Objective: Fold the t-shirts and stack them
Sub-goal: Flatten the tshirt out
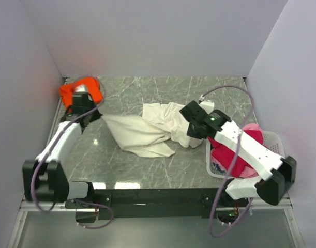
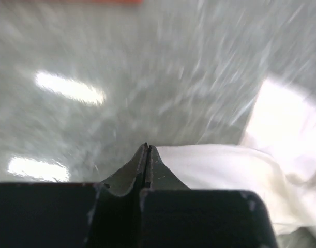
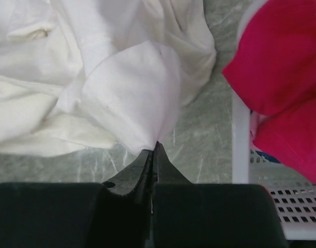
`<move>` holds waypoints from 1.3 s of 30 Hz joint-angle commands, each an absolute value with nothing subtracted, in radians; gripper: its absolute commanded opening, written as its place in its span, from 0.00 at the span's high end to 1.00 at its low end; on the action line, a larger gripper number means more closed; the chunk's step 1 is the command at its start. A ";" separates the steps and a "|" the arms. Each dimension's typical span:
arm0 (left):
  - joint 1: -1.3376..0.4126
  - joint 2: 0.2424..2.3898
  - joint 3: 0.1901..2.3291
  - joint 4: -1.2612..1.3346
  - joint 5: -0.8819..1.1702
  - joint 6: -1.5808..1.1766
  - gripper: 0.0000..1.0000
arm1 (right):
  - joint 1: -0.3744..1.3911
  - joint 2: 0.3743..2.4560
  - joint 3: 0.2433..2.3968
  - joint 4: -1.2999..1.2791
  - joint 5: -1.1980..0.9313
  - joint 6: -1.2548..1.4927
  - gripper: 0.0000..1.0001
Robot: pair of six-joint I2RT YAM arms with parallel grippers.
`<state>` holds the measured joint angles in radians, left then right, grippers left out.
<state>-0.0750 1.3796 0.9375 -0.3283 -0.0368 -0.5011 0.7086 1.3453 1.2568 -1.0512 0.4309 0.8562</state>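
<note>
I can see the cream t-shirt lies bunched (image 1: 182, 136) at my right gripper, so I should lower my left gripper and steady the t-shirt's pointed corner (image 1: 106, 118) while my right gripper spreads the heap of cloth.
The large cream t-shirt (image 1: 147, 129) lies crumpled at the middle of the table, stretched to a point toward the left. My left gripper (image 1: 99, 115) is shut at that pointed corner; in the blurred left wrist view the cream cloth (image 2: 225, 170) starts right at the closed tips (image 2: 146, 148). My right gripper (image 1: 184, 138) is shut on a fold of the cream t-shirt (image 3: 126, 93), pinched at its tips (image 3: 155, 149). The orange t-shirt (image 1: 77, 93) lies folded at the far left corner. Crimson t-shirts (image 1: 235, 155) and a bit of pale pink one (image 1: 252, 127) sit in the basket.
The white lattice basket (image 1: 274, 142) stands at the right edge, under my right arm; its rim (image 3: 240, 134) is just right of the right gripper. White walls close in the table on three sides. The marble tabletop (image 1: 142, 170) shows in front of the cream shirt.
</note>
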 commanded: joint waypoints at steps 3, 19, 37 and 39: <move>-0.015 1.108 0.967 -0.341 -0.185 -0.505 0.99 | 0.704 1.181 1.250 -1.169 0.453 0.937 1.00; 0.043 1.025 0.738 -0.348 -0.129 -0.450 0.99 | 0.719 1.298 1.132 -1.149 0.448 0.960 0.54; 0.038 1.071 0.716 -0.290 -0.008 -0.440 0.99 | 1.088 1.572 1.215 -0.905 0.258 0.833 0.53; 0.038 1.071 0.715 -0.288 0.005 -0.442 0.99 | 1.092 1.607 1.181 -0.881 0.239 0.830 0.56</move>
